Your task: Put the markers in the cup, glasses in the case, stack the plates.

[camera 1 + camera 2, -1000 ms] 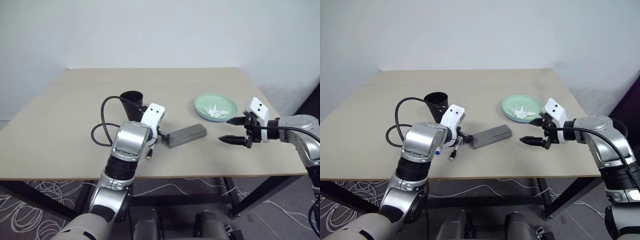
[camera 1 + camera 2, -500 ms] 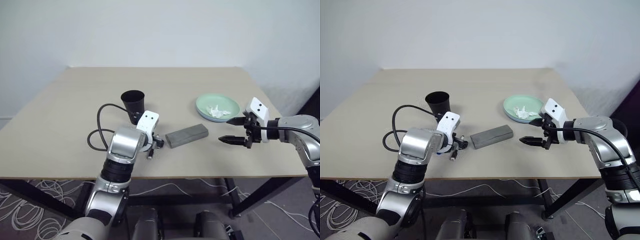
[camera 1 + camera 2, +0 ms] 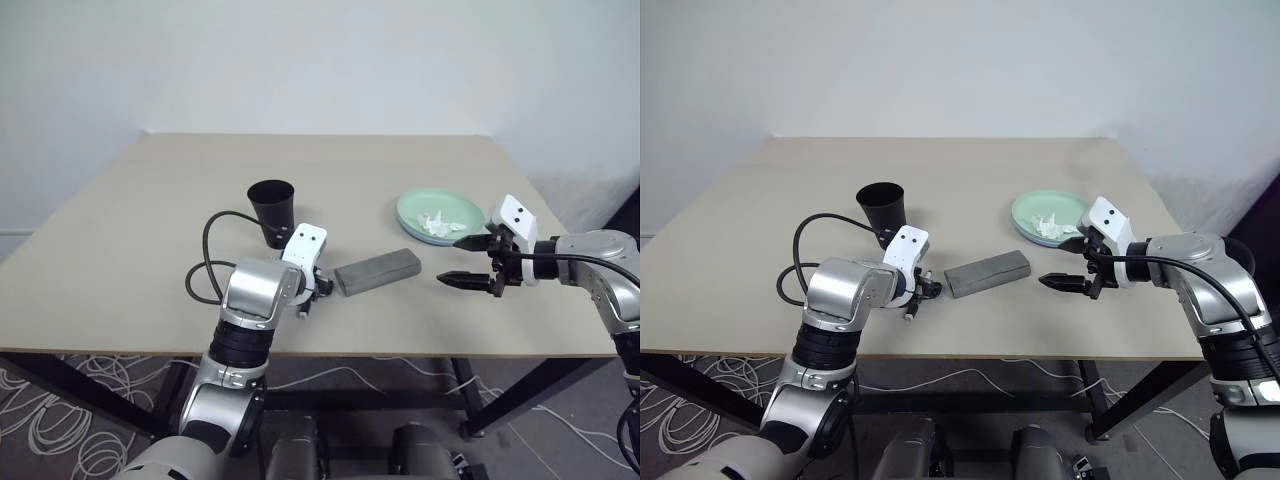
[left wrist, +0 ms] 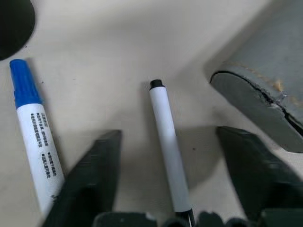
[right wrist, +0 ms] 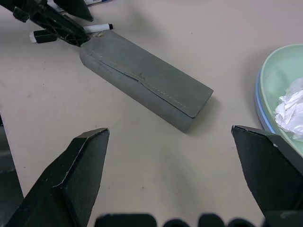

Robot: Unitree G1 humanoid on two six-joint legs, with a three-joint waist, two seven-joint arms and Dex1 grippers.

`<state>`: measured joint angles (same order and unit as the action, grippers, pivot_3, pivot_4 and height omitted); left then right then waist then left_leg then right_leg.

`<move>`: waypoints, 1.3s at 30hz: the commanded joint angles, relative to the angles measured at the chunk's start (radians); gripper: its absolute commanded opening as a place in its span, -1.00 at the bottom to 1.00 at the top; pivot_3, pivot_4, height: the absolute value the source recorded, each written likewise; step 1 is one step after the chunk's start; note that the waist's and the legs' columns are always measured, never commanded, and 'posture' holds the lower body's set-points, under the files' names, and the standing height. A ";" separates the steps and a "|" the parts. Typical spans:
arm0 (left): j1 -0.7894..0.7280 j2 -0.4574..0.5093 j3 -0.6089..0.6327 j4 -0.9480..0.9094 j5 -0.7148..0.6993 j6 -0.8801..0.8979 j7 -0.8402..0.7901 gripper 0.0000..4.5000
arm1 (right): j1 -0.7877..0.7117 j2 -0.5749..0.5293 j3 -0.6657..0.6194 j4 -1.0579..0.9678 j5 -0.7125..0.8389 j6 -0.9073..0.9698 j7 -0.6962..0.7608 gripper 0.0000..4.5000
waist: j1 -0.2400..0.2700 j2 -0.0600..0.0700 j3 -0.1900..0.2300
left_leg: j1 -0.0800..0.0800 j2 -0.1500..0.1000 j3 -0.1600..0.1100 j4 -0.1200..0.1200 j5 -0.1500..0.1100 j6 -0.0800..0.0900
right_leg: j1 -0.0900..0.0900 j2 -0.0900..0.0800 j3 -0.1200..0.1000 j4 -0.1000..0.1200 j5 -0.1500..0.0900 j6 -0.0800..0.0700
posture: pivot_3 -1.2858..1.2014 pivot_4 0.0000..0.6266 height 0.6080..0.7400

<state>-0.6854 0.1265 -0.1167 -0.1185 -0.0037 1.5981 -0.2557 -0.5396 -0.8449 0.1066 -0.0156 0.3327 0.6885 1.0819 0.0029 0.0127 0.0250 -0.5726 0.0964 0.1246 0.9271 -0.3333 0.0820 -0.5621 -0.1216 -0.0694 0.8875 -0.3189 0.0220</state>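
Observation:
The black cup [image 3: 272, 212] stands tall and has a wide opening, so the thin white marker [image 4: 170, 148] will go down below the cup's rim when the robot drops it in.
My left gripper [image 4: 168, 189] is open and low over the table, its fingers [image 4: 90, 184] astride the thin black-capped marker [image 4: 166, 146] with gaps on both sides. The blue-capped marker [image 4: 35, 137] lies just outside one finger. The grey case [image 3: 377, 272] lies shut beside them, and the black cup [image 3: 271, 205] stands upright just behind. My right gripper [image 3: 462, 262] hovers open to the right of the case, holding nothing. The mint green plate [image 3: 440, 215] sits on the light blue plate [image 5: 262, 111], whose rim shows beneath it. The glasses are hidden or out of view.
A crumpled white tissue [image 3: 432, 224] lies in the green plate. A black cable [image 3: 205, 265] loops over the table [image 3: 130, 230] left of my left arm. Bare tabletop stretches behind the cup and along the left side.
My left hand has sunk towards the table at the case's left end, down over the markers. The right arm has kept still.

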 commanded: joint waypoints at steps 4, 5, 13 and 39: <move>-0.014 0.007 0.007 0.069 -0.041 0.016 0.036 -0.63 | -0.023 0.003 -0.026 -0.030 0.005 -0.005 -0.010 1.00 | 0.000 0.000 0.000 | 0.000 0.000 0.000 0.000 0.000 0.000 | 0.000 0.000 0.000 0.000 0.000 0.000 | 0.03 -1.00 -0.53; -0.017 0.009 0.006 0.072 -0.045 0.016 0.040 -0.75 | -0.023 0.003 -0.026 -0.030 0.005 -0.005 -0.010 1.00 | 0.000 0.000 0.000 | 0.000 0.000 0.000 0.000 0.000 0.000 | 0.000 0.000 0.000 0.000 0.000 0.000 | 0.03 -1.00 -0.53; -0.066 0.027 0.020 0.092 -0.082 0.016 0.055 -0.98 | -0.026 0.006 -0.026 -0.025 0.005 -0.009 -0.015 1.00 | 0.001 0.000 0.000 | 0.000 0.000 0.000 0.000 0.000 0.000 | 0.000 0.000 0.000 0.000 0.000 0.000 | 0.03 -1.00 -0.53; -0.320 0.151 0.272 0.677 -0.100 -1.442 0.033 -0.98 | -0.045 0.033 -0.023 -0.022 0.000 -0.016 -0.020 1.00 | 0.002 -0.001 0.001 | -0.010 0.000 0.002 0.002 0.001 0.002 | -0.006 0.001 -0.002 -0.001 0.000 0.000 | 0.03 -1.00 -0.53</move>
<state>-0.9949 0.2734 0.1344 0.5409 -0.1094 0.2616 -0.2373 -0.5503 -0.8118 0.1070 -0.0135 0.3321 0.6881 1.0688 0.0045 0.0118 0.0255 -0.5845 0.0965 0.1264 0.9300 -0.3320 0.0843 -0.5686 -0.1211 -0.0719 0.8861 -0.3190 0.0221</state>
